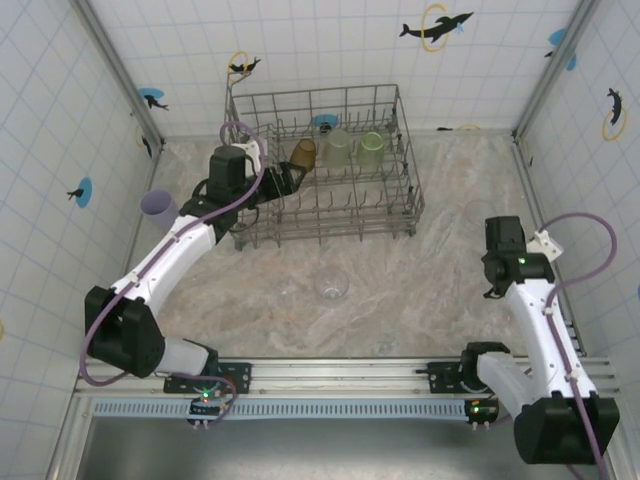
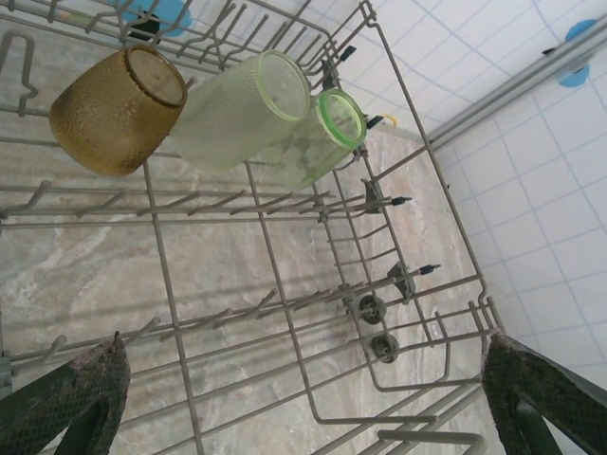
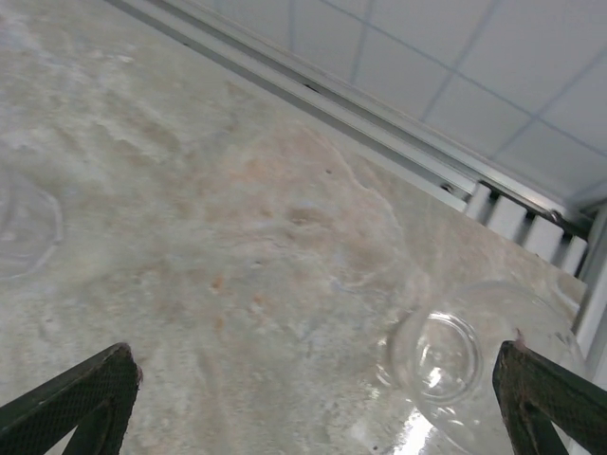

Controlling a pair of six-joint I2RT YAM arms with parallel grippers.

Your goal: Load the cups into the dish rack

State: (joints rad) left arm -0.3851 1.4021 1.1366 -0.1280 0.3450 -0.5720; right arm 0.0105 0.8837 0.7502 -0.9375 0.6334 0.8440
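My right gripper's fingers have their gap above the far side [image 3: 408, 374] of the cup, with the clear cup's opening [image 3: 531, 327] facing up, so they should keep going down until they straddle that side.
The grey wire dish rack [image 1: 413, 196] stands at the back middle of the table. Inside it, along the far row, lie an amber cup [image 1: 304, 153] and two pale green cups [image 1: 336, 148] [image 1: 371, 150]. My left gripper [image 1: 286, 182] reaches into the rack's left side, open and holding nothing. In the left wrist view the amber cup [image 2: 119, 109] and green cups [image 2: 242, 109] [image 2: 322, 137] lie beyond the open left gripper [image 2: 303, 403]. A clear cup [image 1: 332, 287] stands in front of the rack. My right gripper [image 3: 313, 408] hangs open over the table, with a clear cup [image 3: 455, 365] standing upright just inside the right finger.
A lilac cup [image 1: 158, 208] stands by the left wall, close to the left arm. Tiled walls close the table on three sides. The right wrist [image 1: 505, 240] hovers near the right wall. A clear rim [image 3: 24, 227] shows at the left edge of the right wrist view.
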